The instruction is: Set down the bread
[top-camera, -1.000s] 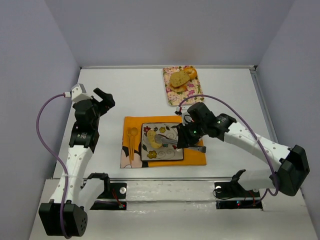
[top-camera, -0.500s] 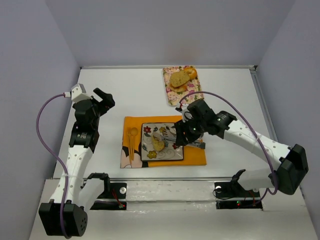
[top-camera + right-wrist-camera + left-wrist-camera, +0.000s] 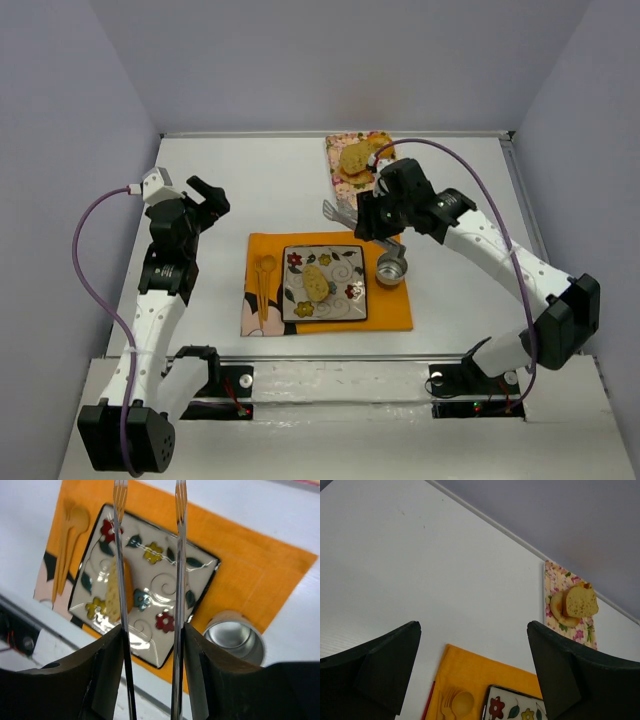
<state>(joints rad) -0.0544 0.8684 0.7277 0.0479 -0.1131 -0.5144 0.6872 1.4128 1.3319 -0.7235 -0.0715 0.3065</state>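
The tongs (image 3: 341, 213) are open and the larger bread slice (image 3: 354, 157) is on top of a pastry, so my right gripper should keep going there until the tongs' arms are on both sides of the slice.
A small oval bread slice (image 3: 316, 283) lies on the flowered square plate (image 3: 347, 303); it also shows in the right wrist view (image 3: 114, 594), partly behind a tong arm. A larger bread slice (image 3: 355, 158) (image 3: 580, 601) rests on the floral tray (image 3: 345, 190) at the back. My right gripper (image 3: 366, 216) (image 3: 152, 635) holds metal tongs (image 3: 333, 211) (image 3: 177, 555), whose arms stand apart with nothing between them, above the table between plate and tray. My left gripper (image 3: 207, 196) (image 3: 472, 632) is open and empty, far left of the plate.
The plate sits on an orange placemat (image 3: 388, 312) with a wooden spoon and fork (image 3: 264, 276) at its left and a small metal cup (image 3: 391, 269) (image 3: 234, 635) at its right. Golden ring pastries (image 3: 381, 146) share the floral tray. Walls enclose the table.
My right gripper rose from the plate with the tongs and swung back toward the floral tray. The small slice, held in the tongs before, now lies on the plate. The left arm stayed still.
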